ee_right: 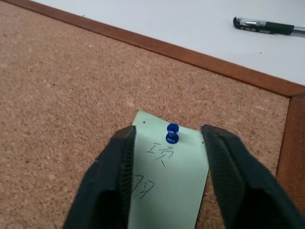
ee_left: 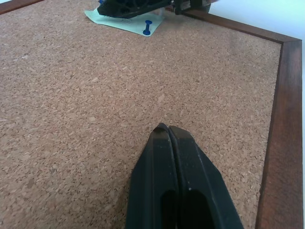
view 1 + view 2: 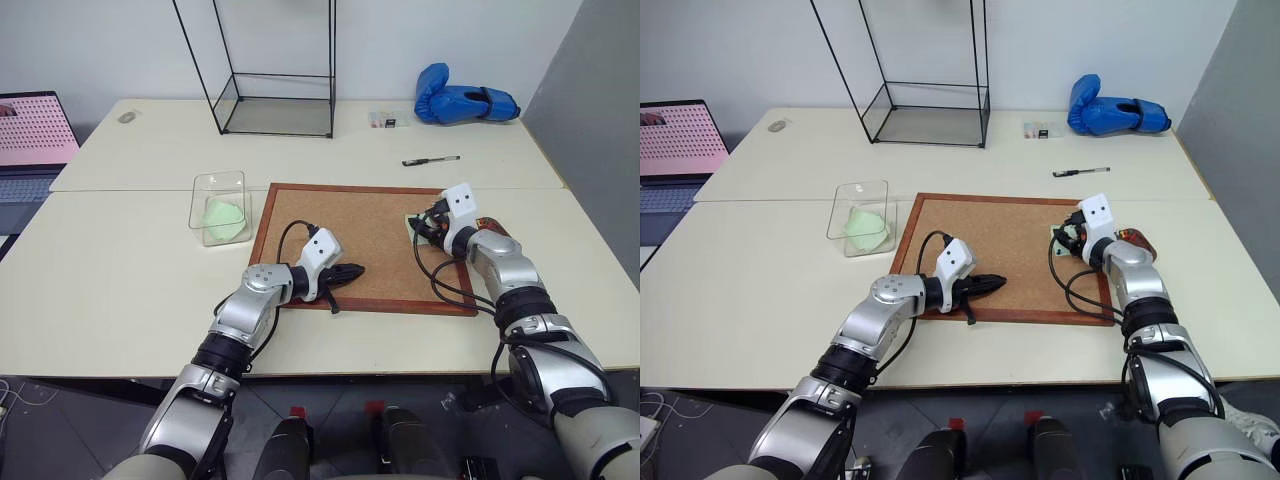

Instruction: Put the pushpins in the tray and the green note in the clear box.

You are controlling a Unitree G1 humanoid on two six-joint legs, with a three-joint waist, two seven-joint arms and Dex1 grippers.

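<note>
My gripper will slide the upright blue pushpin (image 1: 172, 133) out when it pulls and leave the green note (image 1: 167, 179) behind, because the note lies flat around the pushpin.
A pale green note (image 1: 167, 186) with handwriting lies on the corkboard (image 3: 375, 225) near its right edge, held by a blue pushpin (image 1: 172, 133). My right gripper (image 1: 167, 132) is open, one finger on each side of the pin, neither touching it. The left wrist view shows the same note (image 2: 121, 21) and pin (image 2: 147, 27). My left gripper (image 3: 350, 272) is shut and empty, low over the board's front part. The clear box (image 3: 205, 190) stands left of the board with a crumpled green paper (image 3: 223, 214) inside. The dark brown tray (image 3: 493, 225) peeks out behind my right wrist.
A tall black wire-framed rack (image 3: 275, 100) stands at the back. A black pen (image 3: 430, 160), a blue boxing glove (image 3: 465, 103) and a small clear packet (image 3: 388, 120) lie at the back right. A laptop (image 3: 30, 140) sits at far left.
</note>
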